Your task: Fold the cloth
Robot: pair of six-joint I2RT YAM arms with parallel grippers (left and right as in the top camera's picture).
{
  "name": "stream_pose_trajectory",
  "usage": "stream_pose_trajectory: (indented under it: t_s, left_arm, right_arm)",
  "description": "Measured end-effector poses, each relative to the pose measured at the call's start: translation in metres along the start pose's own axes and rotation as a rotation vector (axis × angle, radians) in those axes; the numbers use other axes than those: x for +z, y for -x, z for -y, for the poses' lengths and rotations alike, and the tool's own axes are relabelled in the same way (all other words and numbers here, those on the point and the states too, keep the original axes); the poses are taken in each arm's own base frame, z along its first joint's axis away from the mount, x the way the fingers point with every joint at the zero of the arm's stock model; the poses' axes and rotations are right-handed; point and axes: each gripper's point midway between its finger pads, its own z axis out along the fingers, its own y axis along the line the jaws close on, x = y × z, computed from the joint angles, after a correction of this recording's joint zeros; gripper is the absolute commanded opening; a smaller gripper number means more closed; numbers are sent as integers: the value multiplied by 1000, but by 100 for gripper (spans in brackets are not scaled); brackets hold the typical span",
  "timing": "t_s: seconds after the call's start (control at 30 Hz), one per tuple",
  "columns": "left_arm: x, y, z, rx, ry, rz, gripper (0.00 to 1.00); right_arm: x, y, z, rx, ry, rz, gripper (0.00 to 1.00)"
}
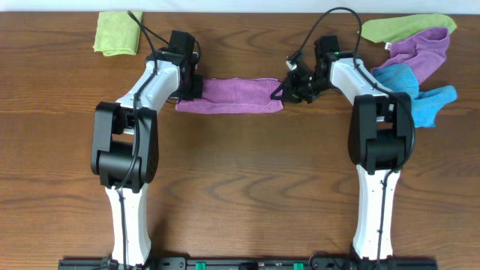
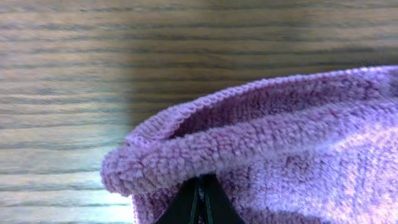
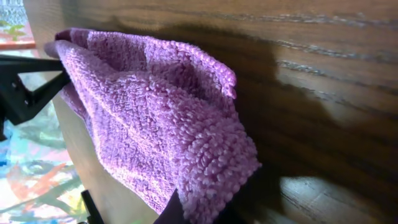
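Observation:
Next, I withdraw my left gripper, as it covers the purple cloth's end (image 1: 187, 107) where the fold lands, and bring the cloth's opposite end (image 1: 274, 105) over with my right gripper.
A purple cloth (image 1: 231, 95) lies folded into a long strip across the far middle of the table, stretched between the two grippers. My left gripper (image 1: 187, 86) is shut on the cloth's left end; in the left wrist view the black fingers (image 2: 200, 202) are pinched together under a rolled fold of the cloth (image 2: 273, 143). My right gripper (image 1: 289, 88) is shut on the cloth's right end; in the right wrist view the cloth (image 3: 155, 118) drapes over the fingers (image 3: 199, 214) and hides most of them.
A folded green cloth (image 1: 116, 33) lies at the far left. A pile of cloths lies at the far right: green (image 1: 401, 27), purple (image 1: 421, 51) and blue (image 1: 420, 96). The wooden table (image 1: 247, 180) extends toward the near edge.

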Motion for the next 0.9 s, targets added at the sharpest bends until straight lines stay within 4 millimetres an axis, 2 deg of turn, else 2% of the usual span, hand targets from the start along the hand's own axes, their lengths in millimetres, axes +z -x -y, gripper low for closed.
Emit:
stream_pose_trajectory:
  t_s: [0.1, 0.2, 0.33, 0.47, 0.53, 0.67, 0.77, 0.9]
  left_arm:
    - [-10, 3, 8, 1, -32, -20, 6]
    - [-33, 27, 17, 7, -63, 32, 6]
    - [-84, 63, 27, 19, -93, 154, 6]
    - [-148, 82, 31, 22, -115, 279, 6]
    - [-188, 83, 28, 18, -121, 338, 6]
    - [-233, 75, 15, -7, -115, 385, 6]
    - [-252, 67, 3, -33, -105, 395, 6]
    - [-264, 61, -6, -55, -97, 400, 6]
  right_arm:
    - [0, -2, 0, 21, -1, -7, 2]
    - [-2, -4, 1, 39, -7, -17, 1]
    - [-9, -9, 6, 77, -64, -38, 2]
    - [-28, -13, 20, 120, -237, -59, 1]
    - [-39, -14, 27, 130, -322, -62, 2]
    - [-70, -14, 34, 134, -505, -54, 2]
    - [-104, -12, 35, 145, -657, -26, 2]
    - [-145, -11, 33, 172, -832, 16, 2]
